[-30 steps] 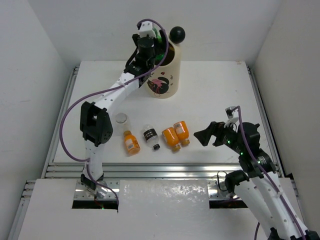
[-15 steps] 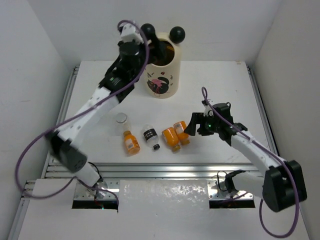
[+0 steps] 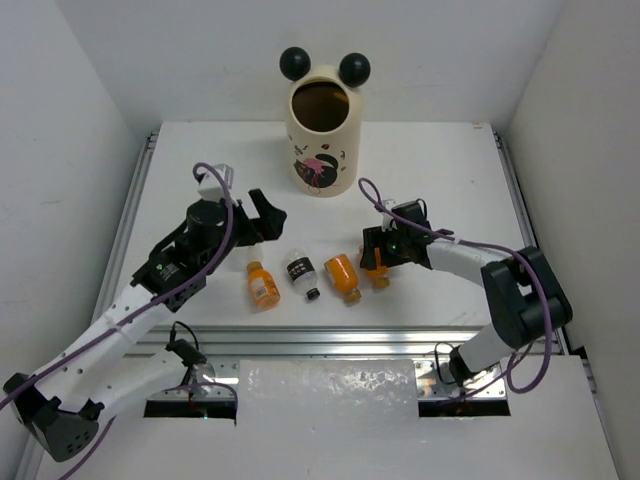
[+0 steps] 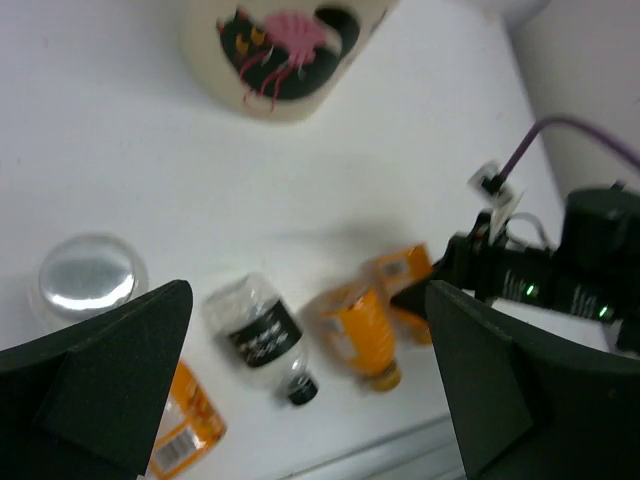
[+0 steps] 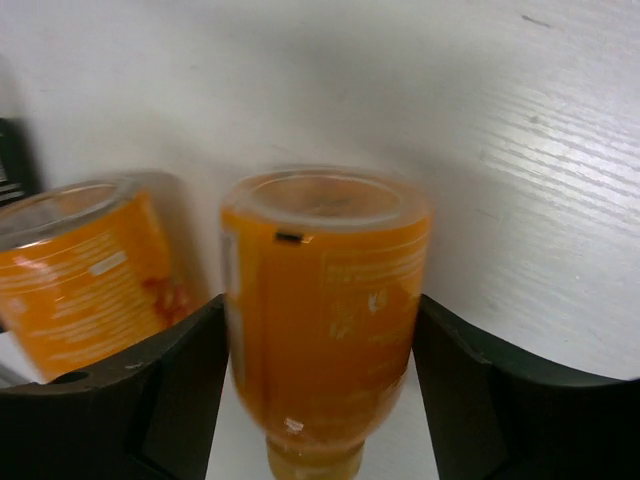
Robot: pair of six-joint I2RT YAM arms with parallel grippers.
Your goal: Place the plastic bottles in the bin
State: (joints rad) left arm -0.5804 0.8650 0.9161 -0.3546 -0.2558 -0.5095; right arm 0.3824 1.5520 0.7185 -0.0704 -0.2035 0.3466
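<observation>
The orange bottle point(image 5: 325, 300) is held by its sides in my right gripper and the bottle's base is free, so my left gripper should grab that base point(image 5: 325, 195) and take the bottle to the bin.
The cream bin point(image 3: 320, 140) with two black ball ears stands at the back, and its pink-and-black print point(image 4: 285, 40) shows in the left wrist view. Several plastic bottles lie in a row near the front. They are an orange one point(image 3: 263, 286), a clear one with a dark label point(image 3: 300, 270), and a second orange one point(image 3: 343, 277). A third orange bottle point(image 5: 325, 290) lies on the table with my right gripper point(image 5: 320, 330) shut on its sides. My left gripper point(image 3: 258, 222) hangs open above the row. A clear bottle's silvery cap point(image 4: 87, 275) shows beside it.
A metal rail point(image 3: 320, 340) runs along the table's front edge. White walls close in the left, right and back sides. The left arm's purple cable point(image 3: 215, 215) loops over its wrist.
My left arm has drawn back from the bin's mouth to above the bottle row, jaws open. My right gripper has moved left to the rightmost orange bottle and closed on it.
</observation>
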